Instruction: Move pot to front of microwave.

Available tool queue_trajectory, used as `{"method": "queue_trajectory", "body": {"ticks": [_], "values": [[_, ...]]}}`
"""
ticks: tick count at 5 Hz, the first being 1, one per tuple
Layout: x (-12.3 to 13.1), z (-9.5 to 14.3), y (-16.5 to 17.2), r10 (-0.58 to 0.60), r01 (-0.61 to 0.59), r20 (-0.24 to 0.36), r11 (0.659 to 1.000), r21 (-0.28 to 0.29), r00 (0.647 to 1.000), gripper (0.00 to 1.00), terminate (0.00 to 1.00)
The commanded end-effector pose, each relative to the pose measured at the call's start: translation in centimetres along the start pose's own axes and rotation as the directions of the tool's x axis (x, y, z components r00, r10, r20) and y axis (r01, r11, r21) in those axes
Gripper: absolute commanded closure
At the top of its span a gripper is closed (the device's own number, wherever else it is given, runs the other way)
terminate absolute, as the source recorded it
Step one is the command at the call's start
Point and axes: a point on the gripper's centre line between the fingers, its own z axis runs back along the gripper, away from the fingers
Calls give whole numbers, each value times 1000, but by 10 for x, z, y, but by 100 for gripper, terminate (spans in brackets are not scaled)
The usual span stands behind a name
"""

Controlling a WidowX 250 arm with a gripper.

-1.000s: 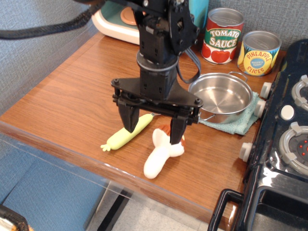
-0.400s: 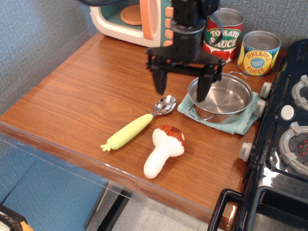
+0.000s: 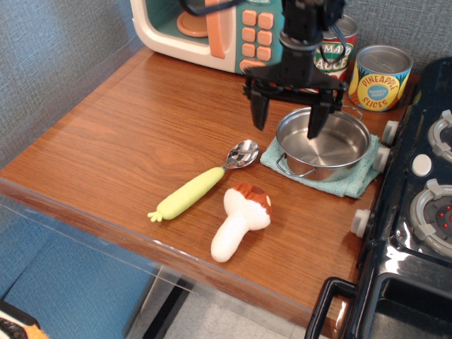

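I expect the pot (image 3: 323,143) to tip and its far side to droop when I lift, because my gripper straddles just one side of the wide pot's rim (image 3: 279,134).
The shiny steel pot (image 3: 329,150) with wire loop handles sits on a teal cloth (image 3: 351,182) at the right of the wooden table. My gripper (image 3: 288,119) is open and hangs over the pot's left rim, one finger outside the rim to the left and the other over the pot's inside. It holds nothing. The microwave (image 3: 212,32) with cream body, teal panel and salmon buttons stands at the back, left of the pot.
A tomato sauce tin (image 3: 337,53) and a pineapple tin (image 3: 381,77) stand behind the pot. A spoon with a green handle (image 3: 203,185) and a toy mushroom (image 3: 240,220) lie in front. A black toy stove (image 3: 417,212) lines the right side.
My gripper has moved from above the spoon and mushroom back and to the right, up to the pot's left rim. It has stayed open. The pot has not moved.
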Motion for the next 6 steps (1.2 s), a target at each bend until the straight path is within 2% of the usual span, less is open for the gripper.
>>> {"method": "queue_trajectory", "body": {"ticks": [1,2,4,6], "values": [[26,-2,-6,8,-7,37,1000,-19,999,0,0],[25,2,-6,13,-12,43,1000,-26,999,100,0],[21,15,-5,24,-22,57,999,-31,998,100,0],[20,56,-2,80,-73,93,994,-77,992,100,0]]}}
